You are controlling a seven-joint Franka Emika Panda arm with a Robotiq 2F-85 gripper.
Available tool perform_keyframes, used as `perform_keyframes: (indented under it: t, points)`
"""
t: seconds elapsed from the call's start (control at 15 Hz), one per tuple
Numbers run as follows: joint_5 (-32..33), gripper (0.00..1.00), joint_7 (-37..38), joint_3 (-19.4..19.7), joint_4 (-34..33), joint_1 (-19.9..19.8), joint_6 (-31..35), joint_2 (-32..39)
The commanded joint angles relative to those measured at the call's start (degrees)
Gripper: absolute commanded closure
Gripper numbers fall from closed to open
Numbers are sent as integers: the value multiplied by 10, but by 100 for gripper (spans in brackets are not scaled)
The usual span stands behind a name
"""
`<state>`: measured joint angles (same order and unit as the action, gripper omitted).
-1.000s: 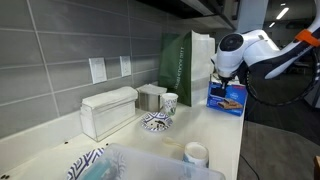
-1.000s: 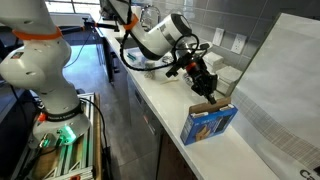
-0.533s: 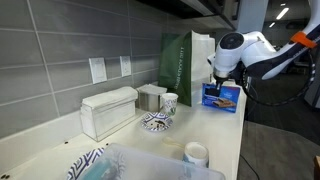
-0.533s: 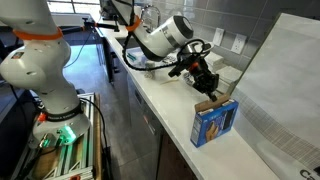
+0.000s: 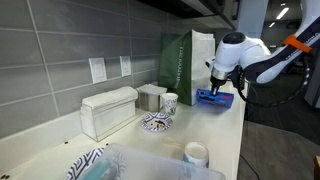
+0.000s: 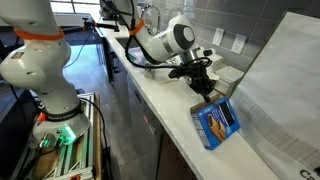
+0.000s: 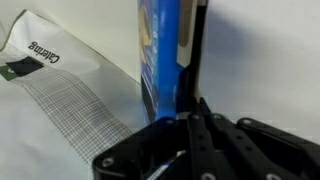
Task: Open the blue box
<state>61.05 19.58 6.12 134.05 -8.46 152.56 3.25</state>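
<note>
My gripper is holding the brown flap edge of the blue box [image 6: 216, 122], and the box leans crooked. I should swing the box around and lay it flat along the counter [image 6: 181, 116].
The blue box [image 5: 216, 98] stands on the counter in front of the tall dark green bag [image 5: 181, 58]. It leans back in an exterior view [image 6: 217, 124], its picture face turned to the camera. My gripper [image 5: 214, 84] sits at the box's top end, also seen from the aisle side [image 6: 204, 88]. In the wrist view the blue box [image 7: 158, 55] fills the centre on edge. My gripper [image 7: 196, 115] is closed along its brown flap edge [image 7: 185, 35], with the jaws together on it.
A white ribbed container [image 5: 108, 110], a metal tin [image 5: 150, 96], a cup [image 5: 170, 102], a patterned bowl [image 5: 156, 122], a white cup [image 5: 196, 153] and a clear bin [image 5: 150, 166] stand along the counter. The counter's front edge [image 6: 165, 115] drops to the aisle.
The gripper has moved lower and toward the bag with the box's top in it. The box has turned and tipped from upright to leaning back.
</note>
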Motion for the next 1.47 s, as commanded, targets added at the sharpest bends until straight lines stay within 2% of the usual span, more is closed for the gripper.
perform_keyframes:
  t: [0.0,0.47,1.07,1.4]
  points:
    - [-64,100,-58,8,2,-1,33,24]
    - [-154,100,-119,3,10,8,3,-12]
    - [-295,100,-228,8,32,4,-16,-108]
    - [-315,100,-238,10,25,-5,-49,-111]
